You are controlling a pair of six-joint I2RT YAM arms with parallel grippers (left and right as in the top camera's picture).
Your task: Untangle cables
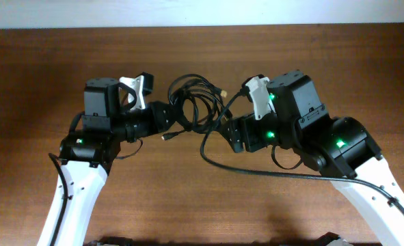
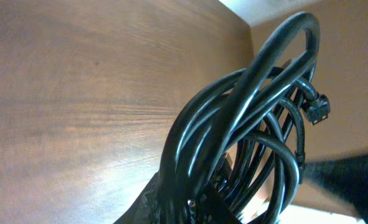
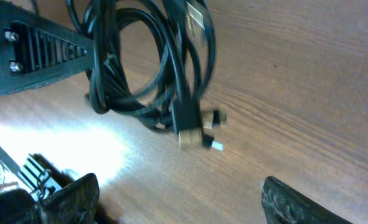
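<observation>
The loops (image 1: 197, 102) hang bunched in front of my right gripper's empty fingers. My left gripper should turn the loops first, before my right gripper grabs the top loop (image 2: 309, 28).
The cables (image 1: 196, 102) are a bundle of thin black loops at the table's middle, with a gold-tipped plug (image 1: 221, 89) at the upper right and another plug end (image 1: 165, 137) hanging low. My left gripper (image 1: 169, 117) is shut on the bundle's left side. In the left wrist view the loops (image 2: 246, 118) fill the right-hand part of the frame, rising from the jaws (image 2: 196, 208), with bare table at left. My right gripper (image 1: 230, 130) is open just right of the bundle. In the right wrist view its fingers (image 3: 180, 199) are spread wide and empty, with the loops (image 3: 152, 68) and several plugs (image 3: 193, 132) ahead of them.
A thicker black arm cable (image 1: 256, 171) curves across the wooden table (image 1: 44, 75) in front of the right arm. The left gripper's black body (image 3: 34, 50) shows at the top left of the right wrist view. The table's far edge (image 1: 202, 27) meets a pale wall.
</observation>
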